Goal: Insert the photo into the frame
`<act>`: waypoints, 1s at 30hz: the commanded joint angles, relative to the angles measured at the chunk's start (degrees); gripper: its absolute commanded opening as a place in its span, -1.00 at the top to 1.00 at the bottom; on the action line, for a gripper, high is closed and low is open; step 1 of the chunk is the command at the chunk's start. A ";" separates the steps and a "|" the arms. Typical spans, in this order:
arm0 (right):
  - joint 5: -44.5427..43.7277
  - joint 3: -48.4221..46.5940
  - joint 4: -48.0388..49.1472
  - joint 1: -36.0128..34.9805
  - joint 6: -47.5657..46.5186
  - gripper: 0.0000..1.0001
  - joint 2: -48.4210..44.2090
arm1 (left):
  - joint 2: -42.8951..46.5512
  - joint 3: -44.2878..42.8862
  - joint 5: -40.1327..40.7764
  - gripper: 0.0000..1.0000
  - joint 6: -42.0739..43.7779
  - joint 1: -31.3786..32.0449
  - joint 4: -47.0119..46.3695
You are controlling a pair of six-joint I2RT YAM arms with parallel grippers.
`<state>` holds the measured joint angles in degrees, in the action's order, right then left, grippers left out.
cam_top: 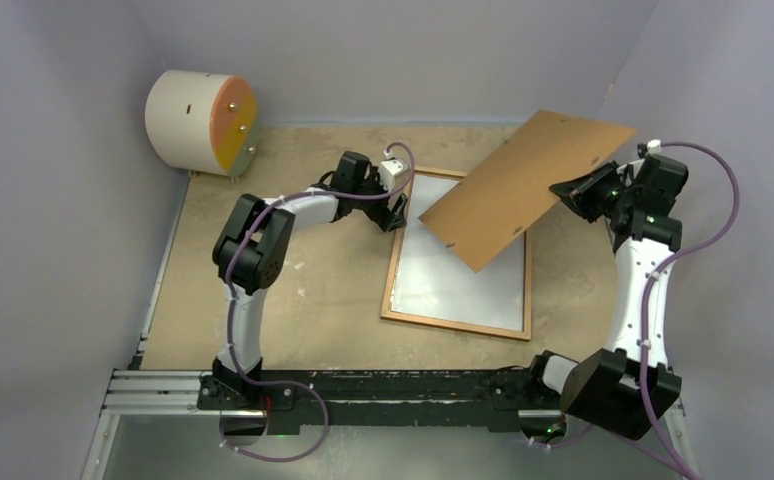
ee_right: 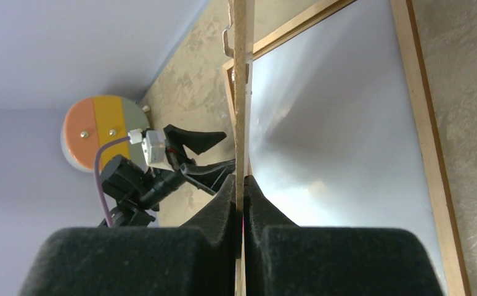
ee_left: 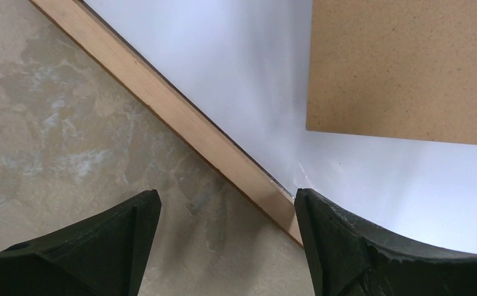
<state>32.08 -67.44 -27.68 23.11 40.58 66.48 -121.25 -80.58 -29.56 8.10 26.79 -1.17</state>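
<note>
The frame lies slanted (cam_top: 456, 326) and too near my right gripper's side, so next I pull its rail (cam_top: 397, 244) back with my left gripper and straighten the frame before the board goes in.
The frame (cam_top: 455, 327) lies flat mid-table, a thin orange-brown rim round a plain pale sheet. I cannot tell whether that sheet is glass or a print's blank side, and no plant picture shows. My right gripper (cam_top: 566, 190) is shut on the far right edge of the brown backing board (cam_top: 523, 185) and holds it tilted above the frame's far part. In the right wrist view the board (ee_right: 242, 92) is edge-on between the pads (ee_right: 227, 197). My left gripper (cam_top: 398, 215) is open and empty, straddling the frame's left rail (ee_left: 180, 111) near its far corner.
A cream-and-orange cylinder (cam_top: 203, 120) lies on its side in the far left corner against the wall. Grey walls close in the beige table on the left, back and right. The arms' mounting rail (cam_top: 363, 385) runs along the near edge.
</note>
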 commanded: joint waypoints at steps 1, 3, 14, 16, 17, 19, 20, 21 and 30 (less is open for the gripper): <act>3.57 0.11 6.46 0.35 3.51 1.00 -2.52 | -0.77 -2.31 0.54 -0.67 0.72 1.40 -0.34; 3.65 0.11 6.65 0.35 3.72 1.00 -2.74 | -0.99 -2.38 1.55 -0.64 1.37 1.46 0.25; 6.92 2.85 10.93 0.35 6.53 1.00 -3.28 | 2.86 1.40 8.24 -0.59 6.36 0.36 3.43; 7.89 3.81 12.52 0.35 7.14 1.00 -3.28 | 4.11 2.69 8.20 -0.59 6.57 -0.76 3.53; 8.44 4.38 13.55 0.35 7.43 1.00 -3.23 | 4.70 3.30 8.20 -0.58 6.77 -1.47 3.65; 8.84 5.50 16.17 0.31 8.18 1.00 -3.00 | 5.91 4.29 8.13 -0.58 7.26 -3.09 4.28; 9.26 6.01 17.19 0.34 8.75 1.00 -2.89 | 6.62 5.03 7.93 -0.58 7.50 -3.94 4.69; 10.38 6.98 18.39 0.29 9.45 1.00 -2.69 | 7.33 5.71 7.61 -0.58 7.80 -4.87 5.12; 15.25 8.99 27.40 -8.12 12.96 1.00 1.97 | 15.05 14.03 5.98 -0.58 13.13 -11.38 7.71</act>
<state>41.69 -56.66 -9.80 20.86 51.03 66.87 -111.74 -69.69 -23.62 16.60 16.80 4.58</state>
